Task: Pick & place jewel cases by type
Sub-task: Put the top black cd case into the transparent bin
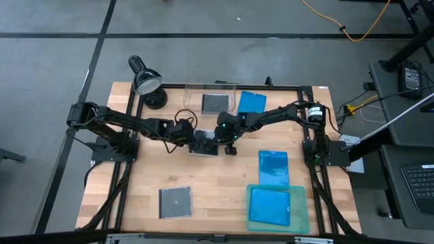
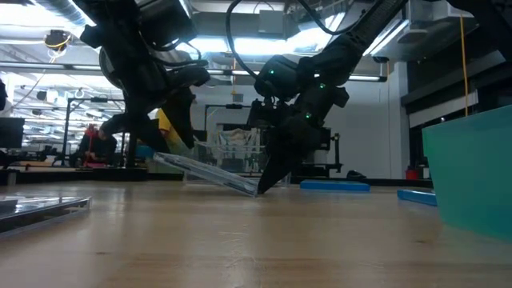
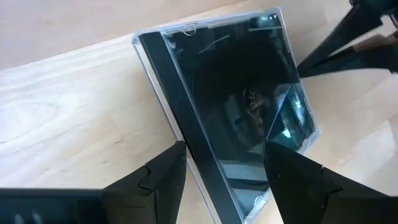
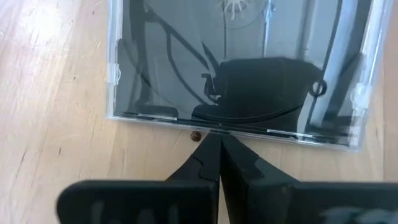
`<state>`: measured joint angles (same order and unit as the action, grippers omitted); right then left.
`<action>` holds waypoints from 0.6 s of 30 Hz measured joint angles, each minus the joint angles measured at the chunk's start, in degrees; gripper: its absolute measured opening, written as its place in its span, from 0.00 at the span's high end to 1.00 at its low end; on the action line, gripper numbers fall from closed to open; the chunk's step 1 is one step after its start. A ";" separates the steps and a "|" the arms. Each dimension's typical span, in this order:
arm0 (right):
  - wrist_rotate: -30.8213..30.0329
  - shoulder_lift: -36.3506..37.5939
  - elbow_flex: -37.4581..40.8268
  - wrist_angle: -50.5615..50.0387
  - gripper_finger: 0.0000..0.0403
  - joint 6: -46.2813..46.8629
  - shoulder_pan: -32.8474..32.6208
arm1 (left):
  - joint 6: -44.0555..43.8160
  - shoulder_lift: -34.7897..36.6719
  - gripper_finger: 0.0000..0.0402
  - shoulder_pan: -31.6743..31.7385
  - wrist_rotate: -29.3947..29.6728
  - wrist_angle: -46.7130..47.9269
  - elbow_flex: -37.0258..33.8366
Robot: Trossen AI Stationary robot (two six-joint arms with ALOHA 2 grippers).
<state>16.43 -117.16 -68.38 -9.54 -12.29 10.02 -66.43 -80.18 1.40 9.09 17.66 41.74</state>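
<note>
I should lay the jewel case (image 2: pixel 210 170) flat and nudge it round with closed fingertips before lifting it, since it sits crooked at a slant across my left gripper's open fingers.
A clear square jewel case (image 1: pixel 203 144) with a dark tray lies at the table's middle between my two grippers. In the low view the case (image 2: pixel 208 172) is tilted: its left end is raised and its right edge is on the wood. My left gripper (image 3: pixel 224 149) is open, with one finger on either side of the raised end. My right gripper (image 4: pixel 217 140) is shut, its tips at the case's low edge. My left gripper has the case's raised end, by the dark spine (image 3: pixel 186 155), between its open fingers, which slant down from the table's left. That end stays off the table. Whether both fingers (image 3: pixel 286 174) touch it I cannot tell. My right gripper sets its shut fingertips (image 4: pixel 211 149) against the middle of the case's low edge (image 4: pixel 217 129). It slants down from the table's right. That edge (image 2: pixel 254 190) rests on the wood.
At the far side stand a clear bin (image 1: pixel 234 88) holding a dark case (image 1: pixel 215 103), a blue case (image 1: pixel 252 103) and a desk lamp (image 1: pixel 144 81). Near right: a blue case (image 1: pixel 273 167) and a teal tray (image 1: pixel 303 218) holding another (image 1: pixel 270 205). Near left: a dark square case (image 1: pixel 175 202).
</note>
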 joint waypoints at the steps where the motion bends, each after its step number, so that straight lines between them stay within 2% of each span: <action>1: 0.00 0.00 0.00 -0.07 0.98 -0.01 0.00 | 0.04 0.30 0.50 -0.01 0.00 -0.05 0.00; 8: 0.33 0.00 -0.15 -1.27 0.98 -0.01 0.33 | 1.55 3.96 0.51 -0.25 3.49 -3.31 0.20; 9: 0.35 0.00 -0.15 -1.44 0.98 -0.02 0.37 | 1.90 4.72 0.51 -0.25 4.94 -6.64 0.22; 10: 0.33 0.00 -0.15 -1.34 0.98 -0.07 0.47 | 1.88 5.33 0.51 -0.20 5.70 -16.80 0.22; 11: 0.41 -0.01 -0.20 -1.07 0.98 -0.23 0.55 | 1.54 5.29 0.51 -0.20 3.09 -30.89 0.92; 13: 0.42 -0.04 -0.16 -0.68 0.98 -0.21 0.57 | 2.47 7.25 0.51 -0.59 2.14 -31.26 1.18; 18: 1.66 -0.15 -0.09 -0.25 0.98 -0.03 0.92 | 2.10 3.04 0.51 -0.16 -0.06 -29.71 0.59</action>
<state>18.08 -117.32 -68.47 -9.80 -12.32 10.94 -64.33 -77.14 1.23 9.02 -12.05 42.32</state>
